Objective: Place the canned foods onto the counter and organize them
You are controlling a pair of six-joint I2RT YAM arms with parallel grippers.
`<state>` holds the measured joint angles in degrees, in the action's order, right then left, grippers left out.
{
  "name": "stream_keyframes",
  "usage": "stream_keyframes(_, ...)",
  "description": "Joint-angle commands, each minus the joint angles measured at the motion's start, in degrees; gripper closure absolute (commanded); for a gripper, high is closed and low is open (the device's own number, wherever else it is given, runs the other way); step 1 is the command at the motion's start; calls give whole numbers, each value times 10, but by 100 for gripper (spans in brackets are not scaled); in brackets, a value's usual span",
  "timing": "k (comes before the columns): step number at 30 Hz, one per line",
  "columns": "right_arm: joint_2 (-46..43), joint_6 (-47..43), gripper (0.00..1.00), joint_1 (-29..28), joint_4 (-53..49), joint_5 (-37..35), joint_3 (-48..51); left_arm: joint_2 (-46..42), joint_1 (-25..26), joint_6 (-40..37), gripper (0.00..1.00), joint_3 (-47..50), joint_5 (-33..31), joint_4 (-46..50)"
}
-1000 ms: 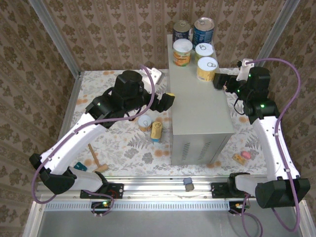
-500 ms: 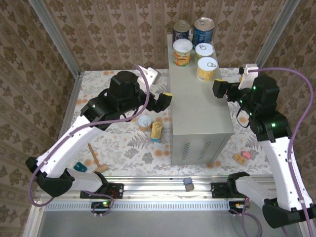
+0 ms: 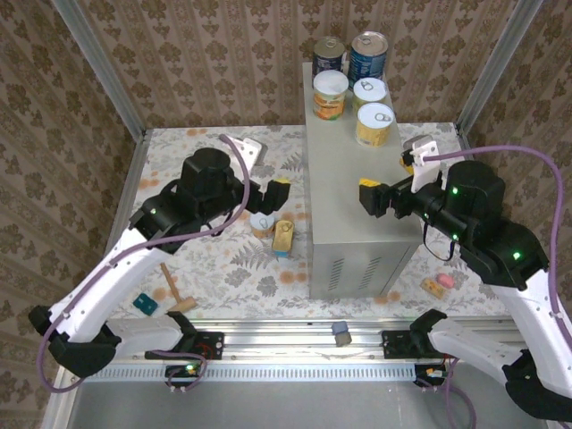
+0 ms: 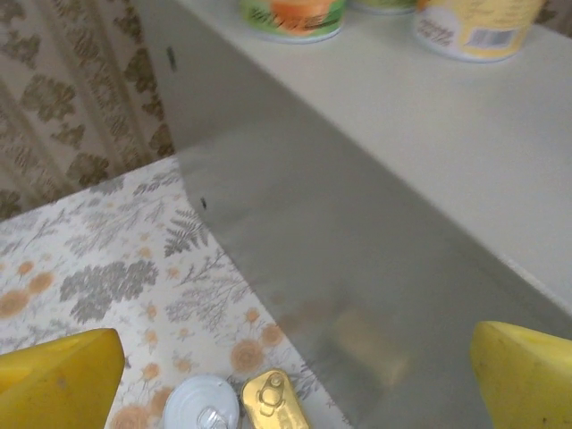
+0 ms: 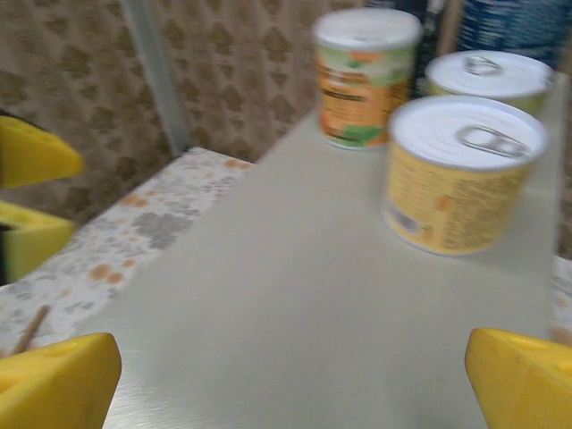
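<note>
My left gripper keeps going down and closes around the can's sides (image 3: 261,233), as the short can is upright and its pale lid (image 3: 262,220) is clear below my open fingers.
Five of the canned foods stand at the far end of the counter (image 3: 357,197): two dark-blue tins (image 3: 368,55) and three yellow/orange ones (image 3: 374,123). On the flowered table left of the counter sit a short can with a pale lid (image 3: 262,222) and a flat gold tin (image 3: 283,237). My left gripper (image 3: 275,197) hovers open high above them, empty; its wrist view shows the pale lid (image 4: 201,407) and gold tin (image 4: 273,402) below, between its jaws. My right gripper (image 3: 368,197) hangs open and empty over the counter top (image 5: 286,295), facing the yellow can (image 5: 460,174).
A small wooden mallet (image 3: 174,290) and a teal block (image 3: 145,305) lie near the front left. A pink and yellow piece (image 3: 438,283) lies right of the counter. A small grey block (image 3: 340,332) rests on the front rail. Patterned walls enclose the table.
My right gripper has drawn back from the cans, moving left and nearer over the counter top. My left gripper has pulled back to the left, above the two tins on the table.
</note>
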<state>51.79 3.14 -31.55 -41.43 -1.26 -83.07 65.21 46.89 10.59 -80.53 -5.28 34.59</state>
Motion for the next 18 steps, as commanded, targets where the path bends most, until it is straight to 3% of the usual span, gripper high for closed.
stream_keyframes(1, 5, -28, 0, -42, -21, 28, -28, -22, -24, 53, 0, 39, -12, 7)
stream_keyframes(12, 87, -78, 0, -238, -51, -59, -82, -3, -88, 131, 0, 196, -4, -3)
stream_keyframes(18, 121, -89, 0, -274, -44, -76, -90, 50, -101, 142, 0, 279, -28, -47)
